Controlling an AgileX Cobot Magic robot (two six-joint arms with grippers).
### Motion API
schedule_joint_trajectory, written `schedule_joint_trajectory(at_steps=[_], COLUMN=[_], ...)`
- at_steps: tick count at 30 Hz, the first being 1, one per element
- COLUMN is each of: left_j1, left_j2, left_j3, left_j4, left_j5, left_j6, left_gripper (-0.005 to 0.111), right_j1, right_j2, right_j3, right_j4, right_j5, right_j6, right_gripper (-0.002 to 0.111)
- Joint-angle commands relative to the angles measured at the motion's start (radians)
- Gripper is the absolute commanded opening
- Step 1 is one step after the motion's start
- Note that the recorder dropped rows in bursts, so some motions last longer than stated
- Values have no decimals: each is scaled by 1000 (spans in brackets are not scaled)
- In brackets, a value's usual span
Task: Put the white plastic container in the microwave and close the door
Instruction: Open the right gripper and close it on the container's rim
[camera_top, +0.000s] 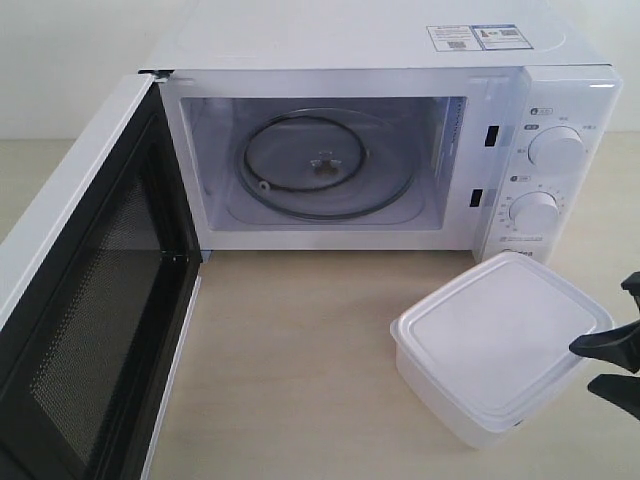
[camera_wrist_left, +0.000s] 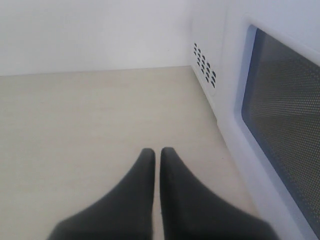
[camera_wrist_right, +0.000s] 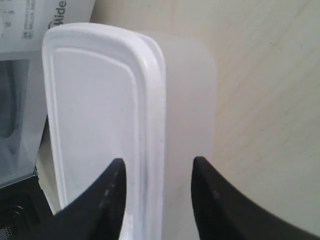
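The lid's rim fits tightly over the container's side, so I expect the white plastic container to rise whole, lid on, when I lift its rim.
The white plastic container stands lidded on the table, in front of the microwave's dial panel. The door is swung wide open to the left, showing the cavity and its glass turntable. My right gripper is open at the container's right end. In the right wrist view the gripper has one finger over the lid and the other beside the wall, with the rim between them. My left gripper is shut and empty, raised over the table beside the door's outer face.
Two round dials sit on the microwave's right panel. The open door juts toward the front left and hides the left arm in the exterior view. Bare light wood table lies between the door and the container.
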Motion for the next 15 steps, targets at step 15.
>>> schedule_joint_trajectory(at_steps=[15], left_j1=[3], left_j2=[-3], left_j3=[3], left_j4=[-8], left_j5=[-2], left_j6=[-8], left_gripper=[4], right_j1=[152], right_j2=[4], right_j3=[-45], right_j4=[4], right_j5=[-101], right_j6=[66], right_gripper=[41])
